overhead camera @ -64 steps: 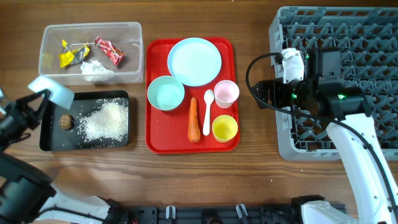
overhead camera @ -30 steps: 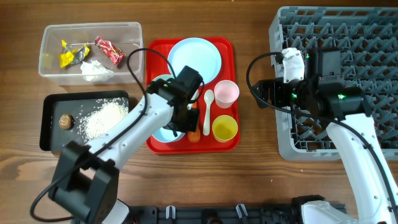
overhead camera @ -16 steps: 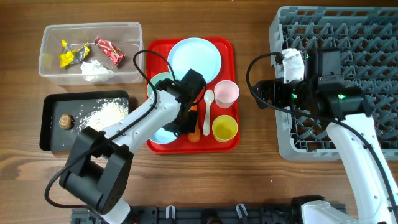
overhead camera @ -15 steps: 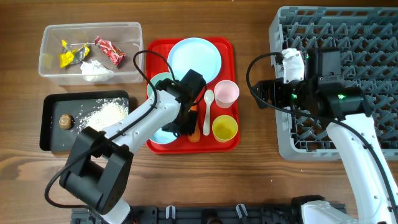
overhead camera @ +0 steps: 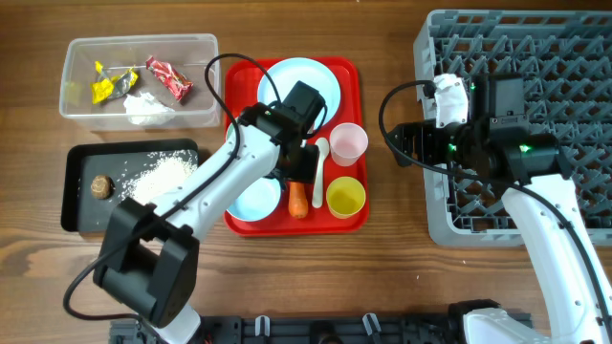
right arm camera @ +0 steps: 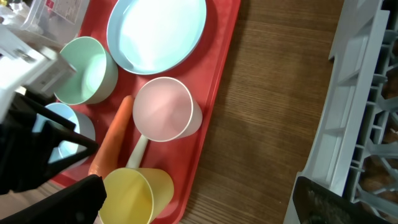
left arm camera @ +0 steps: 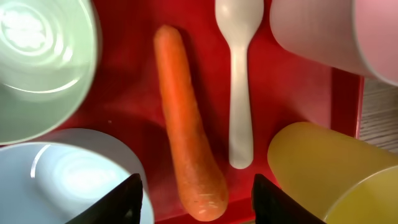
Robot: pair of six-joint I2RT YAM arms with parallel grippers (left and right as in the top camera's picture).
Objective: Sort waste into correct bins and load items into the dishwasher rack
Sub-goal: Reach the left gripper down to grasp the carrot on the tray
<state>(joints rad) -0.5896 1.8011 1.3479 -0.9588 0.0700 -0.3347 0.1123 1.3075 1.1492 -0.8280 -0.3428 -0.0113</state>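
Note:
I should continue to lower my left gripper until both fingers are on either side of the carrot (overhead camera: 298,198), and then close it, because the orange carrot's thick end (left arm camera: 204,194) lies lengthwise between my open fingers.
My left gripper (overhead camera: 295,178) hangs open over the red tray (overhead camera: 357,91), and the near end of the orange carrot (left arm camera: 186,149) lies between its fingertips (left arm camera: 129,200), untouched. Around the carrot are the white spoon (left arm camera: 239,93), the pink cup (left arm camera: 323,31), the yellow cup (left arm camera: 317,168), a greenish bowl (left arm camera: 37,68) and a pale blue bowl (overhead camera: 256,199). The blue plate (overhead camera: 298,91) lies at the tray's far end. My right gripper (overhead camera: 406,143) is wide open and empty, hovering over the table between the tray and the grey rack (overhead camera: 535,57).
The clear tub (overhead camera: 86,53) at the far left holds yellow and red wrappers (overhead camera: 134,81) and white tissue (overhead camera: 143,107). In front of it the black tray (overhead camera: 81,205) carries loose rice (overhead camera: 163,177) and a brown lump (overhead camera: 99,186).
My left gripper has opened, leaving the pale blue bowl at the tray's near-left corner, and has moved up over the carrot. The right arm has stayed still.

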